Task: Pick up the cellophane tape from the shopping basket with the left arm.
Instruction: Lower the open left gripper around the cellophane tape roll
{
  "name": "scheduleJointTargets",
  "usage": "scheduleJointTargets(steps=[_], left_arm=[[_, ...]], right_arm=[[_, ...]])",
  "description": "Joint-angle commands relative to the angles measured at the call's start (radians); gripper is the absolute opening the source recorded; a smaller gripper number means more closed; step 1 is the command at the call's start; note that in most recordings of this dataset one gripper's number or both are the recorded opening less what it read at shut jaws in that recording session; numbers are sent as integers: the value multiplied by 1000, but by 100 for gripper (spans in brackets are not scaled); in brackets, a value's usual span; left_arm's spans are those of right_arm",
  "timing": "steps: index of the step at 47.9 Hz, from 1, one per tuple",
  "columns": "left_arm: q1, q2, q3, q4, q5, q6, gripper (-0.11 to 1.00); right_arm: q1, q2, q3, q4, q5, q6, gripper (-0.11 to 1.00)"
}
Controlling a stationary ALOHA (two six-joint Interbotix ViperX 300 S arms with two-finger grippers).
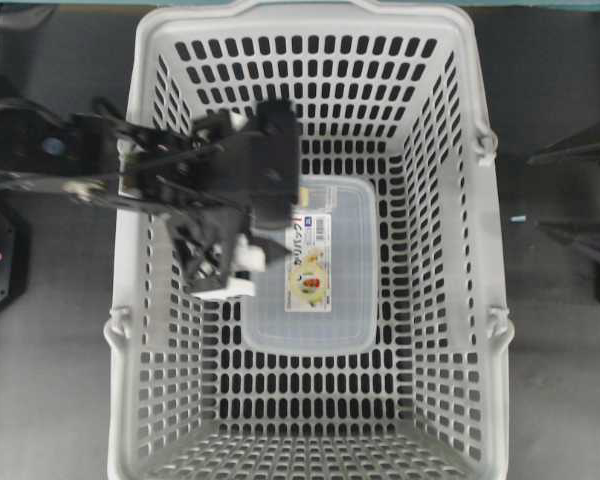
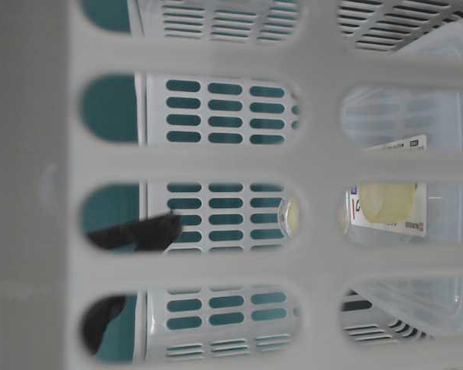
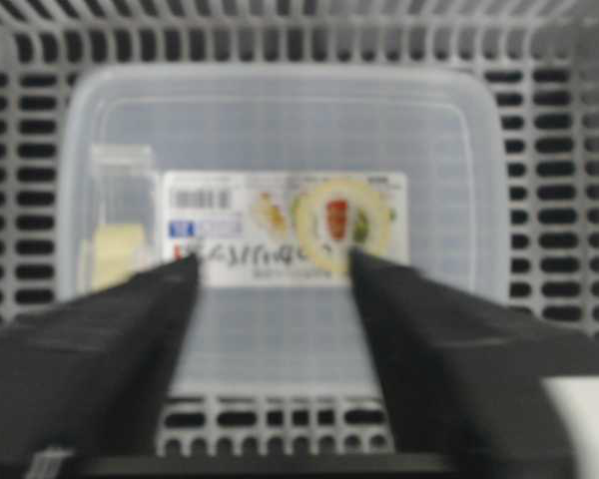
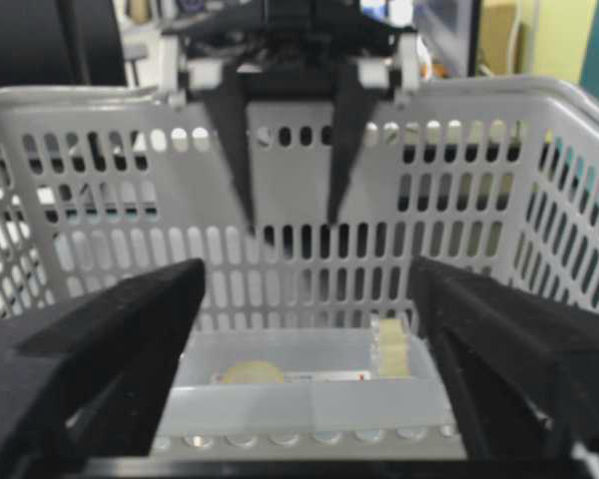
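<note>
I see printed vegetables [image 1: 311, 282] through the cellophane tape's hole [image 1: 295, 287], so the tape will come off by itself and show more of the label when I lift it.
The cellophane tape [image 3: 115, 249], a small pale-yellowish roll, lies on the lid of the clear box [image 3: 280, 130], on its label. It also shows in the right wrist view [image 4: 392, 349]. In the overhead view I can make it out beside the left arm. The box lies on the floor of the light-grey shopping basket [image 1: 492, 250]. My left gripper [image 3: 272, 261] is open and empty, hanging above the box inside the basket [image 4: 292, 215]; the tape is just ahead of its right finger's tip. My right gripper [image 4: 307, 274] is open and empty outside the basket's right wall [image 1: 535, 192].
The clear box [image 1: 345, 300] takes up the middle of the basket floor. The basket walls [image 4: 479, 200] stand high all round. The left arm [image 1: 100, 160] crosses over the basket's left rim.
</note>
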Motion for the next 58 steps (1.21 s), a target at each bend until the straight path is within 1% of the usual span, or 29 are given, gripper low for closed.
scheduleJointTargets(steps=[1, 4, 6, 7, 12, 17, 24, 43, 50, 53, 56, 57, 58], left_arm=[[-14, 34, -51, 3, 11, -2, 74], [-17, 66, -66, 3, 17, -3, 86], [-20, 87, -75, 3, 20, -5, 90], [-21, 97, -78, 3, 21, -3, 91], [-31, 164, -107, 2, 32, -3, 89], [-46, 227, -135, 3, 80, -3, 89], [-60, 291, -161, 2, 129, 0, 89], [-57, 344, -152, 3, 129, 3, 89], [-55, 348, -152, 3, 112, 6, 87], [-54, 347, -152, 3, 110, 6, 84], [-52, 345, -152, 3, 112, 6, 76], [-52, 344, -152, 3, 112, 6, 72], [-52, 344, -152, 3, 112, 6, 66]], right_arm=[[3, 2, -23, 3, -3, 2, 82], [3, -3, -21, 3, -3, 2, 81], [3, -8, -21, 3, -3, 2, 80], [3, -9, -21, 3, -3, 2, 80], [2, -21, -15, 3, -9, 11, 79], [3, -32, -14, 3, -9, 32, 79], [3, -40, -12, 3, -3, 40, 79], [11, -43, -8, 3, -3, 40, 79], [14, -43, -6, 5, -3, 40, 79], [15, -41, -6, 3, -3, 40, 79], [17, -43, -6, 5, -3, 40, 79], [17, -43, -6, 3, -3, 40, 79], [17, -43, -6, 5, -3, 40, 79]])
